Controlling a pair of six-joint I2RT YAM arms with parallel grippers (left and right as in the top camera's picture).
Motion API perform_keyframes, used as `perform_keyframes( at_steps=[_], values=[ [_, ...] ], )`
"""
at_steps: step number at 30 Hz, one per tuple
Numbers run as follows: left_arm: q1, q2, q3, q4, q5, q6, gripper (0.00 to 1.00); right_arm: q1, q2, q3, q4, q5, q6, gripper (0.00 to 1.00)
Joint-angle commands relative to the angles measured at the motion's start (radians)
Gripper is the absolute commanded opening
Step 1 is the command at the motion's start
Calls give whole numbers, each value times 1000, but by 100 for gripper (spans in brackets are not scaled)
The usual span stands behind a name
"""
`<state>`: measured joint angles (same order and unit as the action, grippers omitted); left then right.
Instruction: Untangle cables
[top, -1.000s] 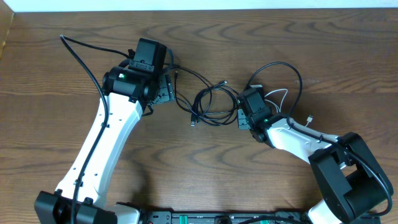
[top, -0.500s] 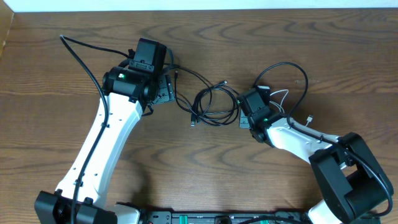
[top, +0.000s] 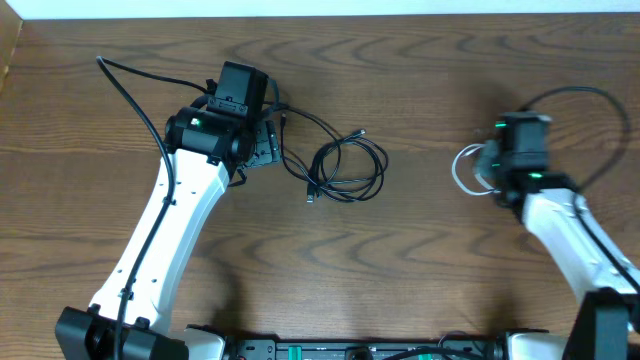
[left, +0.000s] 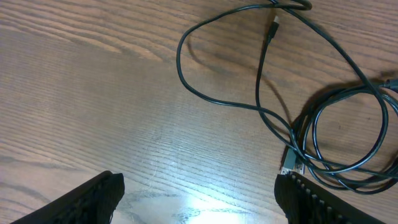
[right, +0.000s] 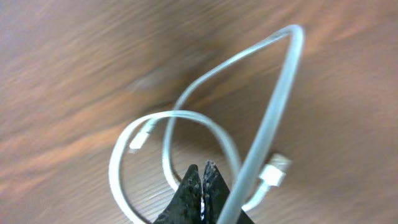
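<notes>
The white cable (top: 463, 170) hangs clear of the black cable, so my right gripper should carry on moving away from the coil and let go over the open wood (top: 615, 190).
A black cable (top: 383, 163) lies in a loose coil at the table's middle, with a strand running up towards my left gripper (top: 262, 145). That gripper is open and empty. In the left wrist view its jaws (left: 199, 193) are spread wide just short of the black cable (left: 180, 59), whose plug lies by the right jaw. My right gripper (top: 488, 165) is at the right, shut on the white cable (top: 462, 170). In the right wrist view the fingertips (right: 202, 174) pinch a strand of the white cable (right: 273, 106), which loops below with both its plug ends in sight.
Thick black wires run from each arm: one loops over the right arm (top: 590, 95), one trails up-left from the left arm (top: 130, 85). The table's far edge (top: 320, 14) runs along the top.
My right gripper has swung from beside the black coil far to the right, taking the white cable with it and away from the black cable. The left arm has not moved.
</notes>
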<state>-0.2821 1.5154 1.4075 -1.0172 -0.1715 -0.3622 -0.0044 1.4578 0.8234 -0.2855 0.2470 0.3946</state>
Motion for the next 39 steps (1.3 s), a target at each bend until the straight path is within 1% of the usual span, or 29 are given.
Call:
perform_keyframes(
  at_steps=[1,4,9,12,20,21,22,23,24,25,30,33,36,37,38,39],
  values=[
    [1,0,3,-4,-24,10,83,-153,-41,0,10,18,-79,1],
    [2,0,3,-4,-23,10,83,-309,-42,0,40,36,-82,1],
    [1,0,3,-4,-23,10,83,-484,-42,12,69,31,-82,1],
    [1,0,3,-4,-23,10,83,-516,-42,16,69,27,-83,1],
    [1,0,3,-4,-23,10,83,-516,-36,16,98,-22,-121,1],
    [1,0,3,-4,-23,10,83,-516,-36,16,98,-30,-132,6],
    [1,0,3,-4,-23,10,83,-516,-36,16,98,-40,-146,26],
    [1,0,3,-4,-23,10,83,-516,-36,16,98,-52,-158,38],
    [1,0,3,-4,-23,10,83,-516,-36,15,97,-60,-167,47],
    [1,0,3,-4,-23,10,83,-516,-36,15,95,-66,-168,52],
    [2,0,3,-4,-23,10,83,-513,-36,15,69,-104,-168,58],
    [1,0,3,-4,-23,10,84,-513,-36,15,9,-89,-164,57],
    [1,0,3,-4,-23,10,83,-513,-37,16,-100,-25,-129,56],
    [1,0,3,-4,-23,10,83,-513,-37,16,-143,10,-95,56],
    [1,0,4,-4,-23,10,83,-513,-37,16,-223,55,-41,60],
    [1,0,4,-4,-23,10,83,-513,-37,16,-251,58,-29,60]
  ],
)
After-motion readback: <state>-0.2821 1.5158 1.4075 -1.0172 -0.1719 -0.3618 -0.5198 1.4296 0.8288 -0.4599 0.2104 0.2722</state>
